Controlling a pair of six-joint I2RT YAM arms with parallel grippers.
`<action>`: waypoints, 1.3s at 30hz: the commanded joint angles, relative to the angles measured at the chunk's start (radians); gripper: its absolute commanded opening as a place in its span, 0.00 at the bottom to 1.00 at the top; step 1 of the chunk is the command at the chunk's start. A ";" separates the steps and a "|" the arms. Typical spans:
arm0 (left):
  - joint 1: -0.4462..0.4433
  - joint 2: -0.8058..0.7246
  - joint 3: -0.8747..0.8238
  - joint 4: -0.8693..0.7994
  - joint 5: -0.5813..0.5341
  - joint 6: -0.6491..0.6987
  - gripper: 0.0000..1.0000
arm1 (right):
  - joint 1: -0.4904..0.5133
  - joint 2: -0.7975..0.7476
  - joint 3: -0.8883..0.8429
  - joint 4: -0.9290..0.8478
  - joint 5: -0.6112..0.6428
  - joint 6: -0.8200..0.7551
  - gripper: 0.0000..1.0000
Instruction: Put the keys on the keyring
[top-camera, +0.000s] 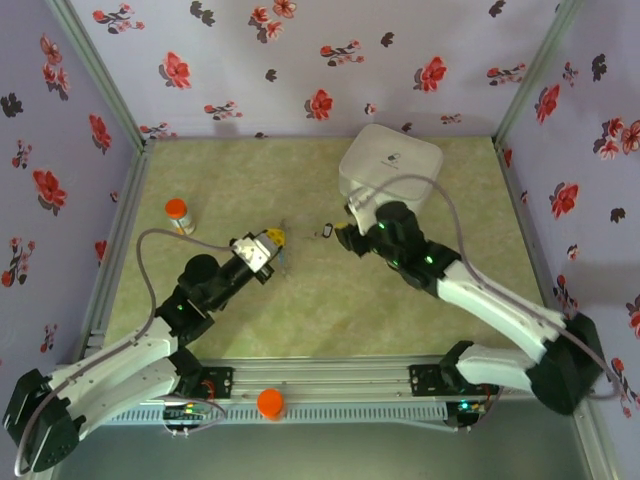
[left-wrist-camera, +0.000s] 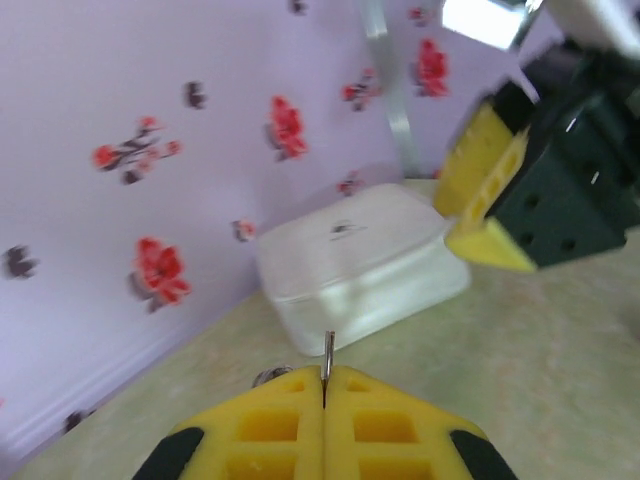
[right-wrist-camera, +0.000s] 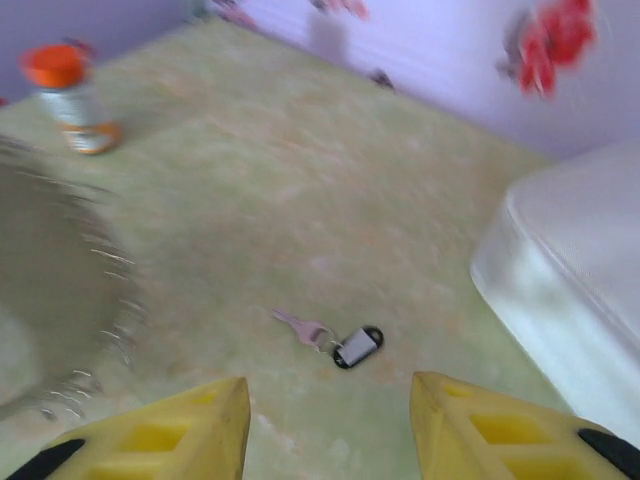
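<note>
My right gripper's open fingers are in line with the black tag's end (right-wrist-camera: 340, 354) beside the key, so I should keep lowering them until they straddle it, then close them.
A small key on a ring with a black tag (right-wrist-camera: 357, 346) with a white label lies flat on the green mat, just ahead of my right gripper (right-wrist-camera: 330, 390). That gripper stands open above it with nothing between its fingers. From above the key (top-camera: 327, 232) sits just left of the right gripper (top-camera: 345, 236). My left gripper (left-wrist-camera: 325, 372) is shut on the thin metal edge of the keyring (left-wrist-camera: 327, 350), which sticks up between the yellow pads. The keyring's bumpy hoop (right-wrist-camera: 100, 300) is blurred at the left of the right wrist view. The left gripper (top-camera: 268, 246) is left of the key.
A white rounded box (top-camera: 390, 165) stands at the back right, close behind the right gripper. An orange-capped bottle (top-camera: 178, 213) stands at the left. An orange object (top-camera: 270, 402) rests on the front rail. Flowered walls (top-camera: 300, 60) enclose the mat.
</note>
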 joint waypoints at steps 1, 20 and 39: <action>-0.001 -0.006 0.012 0.033 -0.226 -0.104 0.00 | -0.020 0.227 0.225 -0.268 0.175 0.384 0.46; 0.008 -0.031 -0.062 0.053 -0.151 -0.124 0.00 | -0.042 0.911 0.792 -0.602 -0.012 0.269 0.49; 0.008 -0.031 -0.077 0.053 -0.106 -0.120 0.00 | -0.070 1.017 0.882 -0.675 -0.157 0.080 0.43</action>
